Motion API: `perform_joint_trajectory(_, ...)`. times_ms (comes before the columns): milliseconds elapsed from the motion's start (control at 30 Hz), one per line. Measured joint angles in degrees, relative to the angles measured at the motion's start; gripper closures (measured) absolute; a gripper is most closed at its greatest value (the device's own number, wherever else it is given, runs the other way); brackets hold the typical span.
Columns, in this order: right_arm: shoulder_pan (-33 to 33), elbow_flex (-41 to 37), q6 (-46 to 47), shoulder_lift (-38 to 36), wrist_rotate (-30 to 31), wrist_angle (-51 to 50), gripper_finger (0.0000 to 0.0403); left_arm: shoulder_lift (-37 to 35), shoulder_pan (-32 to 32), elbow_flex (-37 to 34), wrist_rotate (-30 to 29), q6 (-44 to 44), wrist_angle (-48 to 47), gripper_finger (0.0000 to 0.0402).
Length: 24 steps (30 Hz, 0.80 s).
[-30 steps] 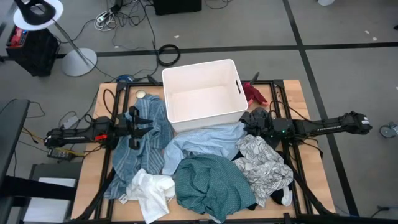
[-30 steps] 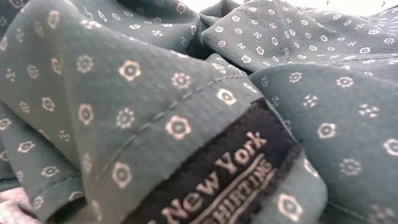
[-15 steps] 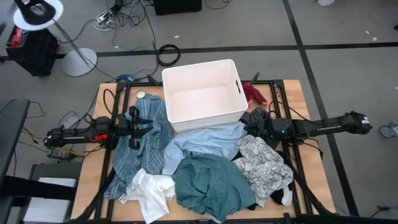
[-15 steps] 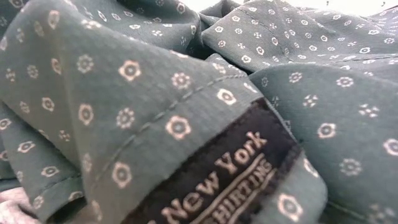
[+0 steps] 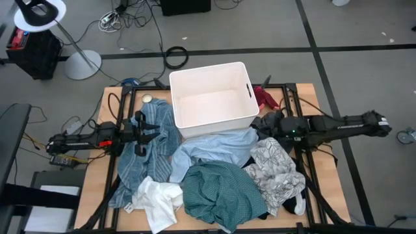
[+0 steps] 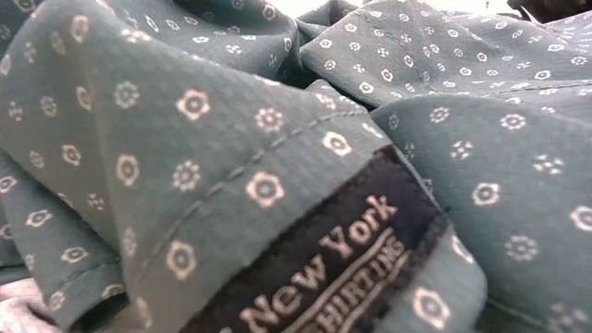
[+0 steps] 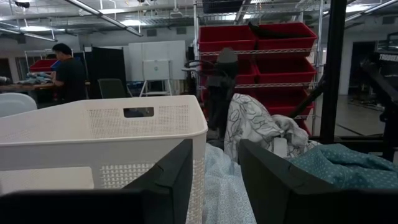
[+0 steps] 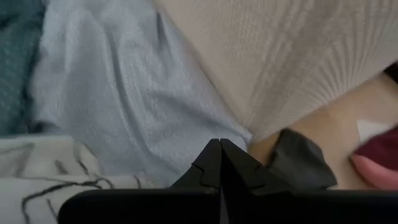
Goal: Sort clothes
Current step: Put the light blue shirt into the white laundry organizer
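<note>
Next, my right gripper pushes the white leaf-print cloth clear, since it overlaps the light blue cloth's end, before grasping the light blue cloth's middle.
The clothes lie heaped on the table's near half: a light blue one, a teal one that fills the low view, a white one with black leaf print, a denim-blue one, a plain white one, a white sock, a red one and a black one. My right gripper hangs shut above the light blue cloth beside the bin's right near corner, with nothing showing between its tips. My left gripper stands open over the denim-blue cloth.
A white plastic bin stands at the table's far middle, its perforated wall close ahead of my left gripper. Cables, a coil and a lamp stand lie on the floor beyond the far edge. A person stands far off in the room behind.
My right arm has lifted its gripper up off the clothes near the bin's right corner, and the gripper tips further downward. The clothes lie as before.
</note>
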Motion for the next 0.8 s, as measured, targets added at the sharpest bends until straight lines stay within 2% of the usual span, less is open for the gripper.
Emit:
perform_joint_trajectory(200,0.0,4.0,8.8,7.1,-1.2,-0.8,0.0402,0.0,0.0,0.0,0.0,0.0,0.0,0.0264)
perform_joint_trajectory(500,0.1,11.8,12.0,20.1,-11.3,-1.9,0.0403,0.0,0.0,0.0,0.0,0.0,0.0,0.0264)
perform_joint_trajectory(633,1.8,19.1,12.9,25.2,-12.1,-11.2,0.0403,0.0,0.0,0.0,0.0,0.0,0.0,0.0264)
perform_joint_trajectory(800,4.8,29.0,18.7,32.2,-10.6,-29.2,0.0403,0.0,0.0,0.0,0.0,0.0,0.0,0.0264)
